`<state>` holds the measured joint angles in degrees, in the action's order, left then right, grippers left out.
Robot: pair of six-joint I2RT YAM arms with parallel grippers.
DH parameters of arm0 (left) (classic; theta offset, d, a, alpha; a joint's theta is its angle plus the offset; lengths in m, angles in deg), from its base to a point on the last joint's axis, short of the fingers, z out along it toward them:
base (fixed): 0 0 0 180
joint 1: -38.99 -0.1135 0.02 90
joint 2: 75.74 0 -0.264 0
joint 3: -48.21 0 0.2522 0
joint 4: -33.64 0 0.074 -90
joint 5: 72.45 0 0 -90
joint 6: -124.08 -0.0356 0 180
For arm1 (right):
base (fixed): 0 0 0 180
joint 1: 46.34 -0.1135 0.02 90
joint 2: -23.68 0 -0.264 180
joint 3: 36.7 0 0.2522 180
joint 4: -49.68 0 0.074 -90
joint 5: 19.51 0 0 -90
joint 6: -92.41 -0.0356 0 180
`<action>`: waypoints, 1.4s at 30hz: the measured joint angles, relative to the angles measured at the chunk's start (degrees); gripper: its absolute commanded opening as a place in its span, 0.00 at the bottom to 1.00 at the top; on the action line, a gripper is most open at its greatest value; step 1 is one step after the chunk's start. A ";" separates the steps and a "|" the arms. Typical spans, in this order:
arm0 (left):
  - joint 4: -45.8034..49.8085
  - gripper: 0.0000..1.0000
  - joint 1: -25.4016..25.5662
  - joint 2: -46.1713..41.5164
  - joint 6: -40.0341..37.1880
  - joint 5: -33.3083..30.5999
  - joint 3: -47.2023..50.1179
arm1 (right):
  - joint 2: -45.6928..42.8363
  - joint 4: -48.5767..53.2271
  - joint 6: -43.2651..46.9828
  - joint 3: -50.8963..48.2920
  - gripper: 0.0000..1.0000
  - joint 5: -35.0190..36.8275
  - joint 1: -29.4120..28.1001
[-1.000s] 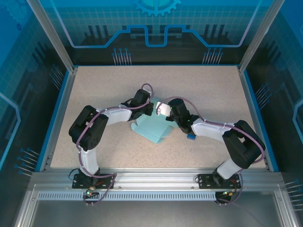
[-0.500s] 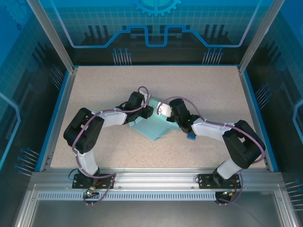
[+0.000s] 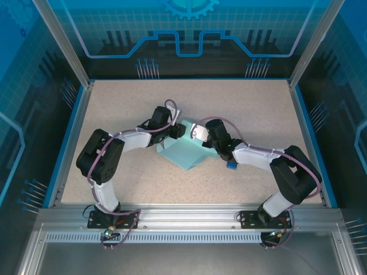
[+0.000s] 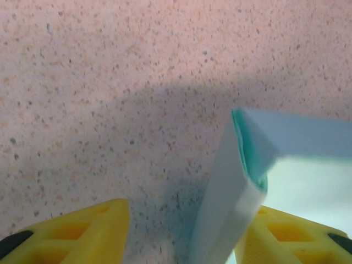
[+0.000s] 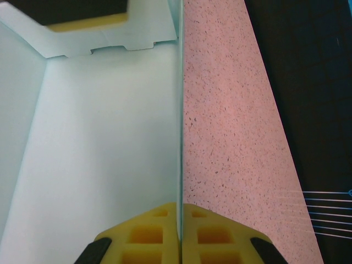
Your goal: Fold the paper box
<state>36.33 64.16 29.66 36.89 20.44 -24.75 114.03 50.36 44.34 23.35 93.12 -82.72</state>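
Note:
My left gripper meets the box's raised side (image 4: 223,201) at a slant with one finger, so I should square it to that side and close near the box's corner (image 4: 246,154).
The paper box (image 3: 186,151) is pale aqua card, partly folded, lying mid-table between both arms. My left gripper (image 3: 175,132) is at its far left corner. In the left wrist view that gripper (image 4: 184,242) is open, and a raised wall of the paper box (image 4: 234,192) stands between its yellow fingers (image 4: 82,231), close against the right one. My right gripper (image 3: 196,135) is at the box's far right edge. The right wrist view shows it (image 5: 180,234) shut on a thin upright wall, with the box's pale inside (image 5: 99,137) to the left.
A tiny dark blue cube (image 3: 231,165) lies by the right forearm. The speckled beige table (image 3: 252,109) has a blue rim, with metal posts and dark and blue printed panels around it. In the right wrist view the table's dark edge (image 5: 297,82) runs close on the right.
My left gripper has opened and let go of the box wall, and its arm has drawn back a little to the left. The right gripper has kept its grip and stayed put.

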 measured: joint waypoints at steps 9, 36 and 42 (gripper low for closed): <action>0.81 0.47 0.02 4.22 0.02 1.22 -4.00 | 0.00 0.17 0.00 0.04 0.00 -0.57 0.09; 2.12 0.51 0.42 1.73 1.27 1.60 -2.03 | -0.02 0.44 -0.42 0.24 0.00 -0.35 0.39; 1.09 0.49 0.37 -1.51 -0.48 4.96 1.29 | -0.04 0.61 -0.39 0.24 0.00 -0.55 0.44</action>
<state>37.43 64.53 28.16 36.41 25.40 -23.46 113.98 50.97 43.95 23.59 92.58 -82.28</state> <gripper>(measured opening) 0.501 0.068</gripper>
